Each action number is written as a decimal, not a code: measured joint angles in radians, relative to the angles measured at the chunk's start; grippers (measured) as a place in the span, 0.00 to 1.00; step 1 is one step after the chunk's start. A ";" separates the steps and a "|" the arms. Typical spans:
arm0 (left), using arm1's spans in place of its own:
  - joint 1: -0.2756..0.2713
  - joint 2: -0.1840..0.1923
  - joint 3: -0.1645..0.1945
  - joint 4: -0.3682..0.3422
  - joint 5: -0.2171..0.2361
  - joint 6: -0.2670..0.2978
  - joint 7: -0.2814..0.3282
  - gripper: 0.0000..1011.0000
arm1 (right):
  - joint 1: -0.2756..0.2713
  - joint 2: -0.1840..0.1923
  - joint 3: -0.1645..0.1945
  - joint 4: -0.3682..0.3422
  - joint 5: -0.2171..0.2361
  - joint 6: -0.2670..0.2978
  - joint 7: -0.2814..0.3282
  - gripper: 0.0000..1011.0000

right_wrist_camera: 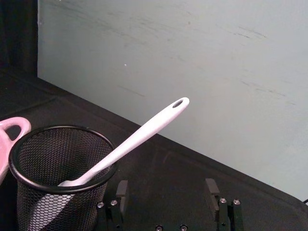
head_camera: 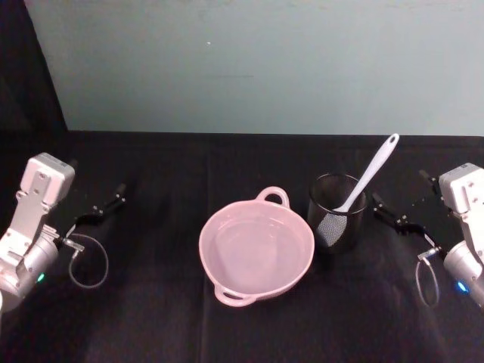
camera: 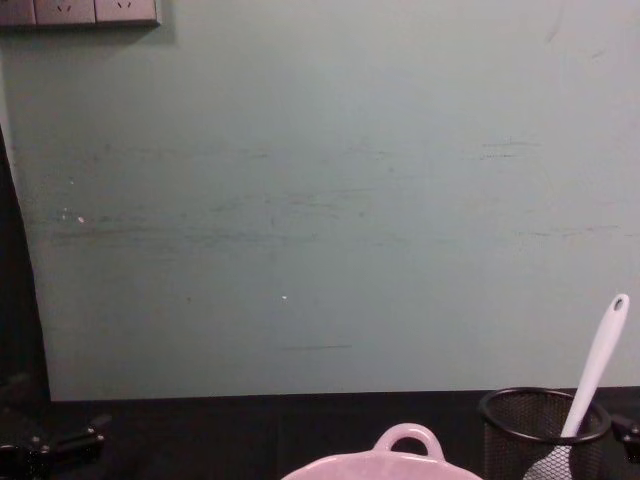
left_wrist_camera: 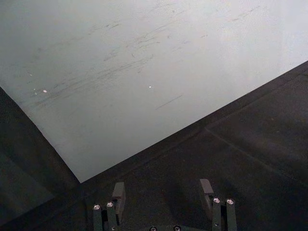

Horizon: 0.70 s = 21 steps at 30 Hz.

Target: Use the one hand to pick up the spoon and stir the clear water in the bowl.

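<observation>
My gripper will lift the white spoon (camera: 596,360), and the spoon should slide out and leave the mesh cup standing, because the cup's wide rim leaves open room (camera: 525,412) beside the spoon's handle.
The white spoon (head_camera: 367,175) stands head-down in a black wire-mesh cup (head_camera: 337,210), its handle leaning up to the right; it also shows as the spoon (right_wrist_camera: 137,138) and the spoon (camera: 597,365). The pale pink bowl (head_camera: 255,249) sits empty in the middle of the table, left of the cup. My right gripper (head_camera: 393,213) hovers open just right of the cup, and in the right wrist view the right gripper (right_wrist_camera: 166,192) has nothing between its fingers. My left gripper (head_camera: 106,206) rests open at the far left, also seen as the left gripper (left_wrist_camera: 162,191).
A black cloth covers the table (head_camera: 151,318). A pale green wall (head_camera: 257,60) rises behind its far edge. Loose cable loops hang by both wrists. Bare cloth lies in front of the bowl and to either side.
</observation>
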 joint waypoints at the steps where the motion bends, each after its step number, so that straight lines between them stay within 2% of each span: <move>1: 0.000 0.000 0.000 0.000 0.000 0.000 0.000 0.99 | 0.000 0.000 0.000 0.000 0.000 0.000 0.000 0.99; 21: 0.000 0.000 0.000 0.000 0.000 0.000 0.000 0.99 | 0.000 0.000 0.000 0.000 0.000 0.000 0.000 0.99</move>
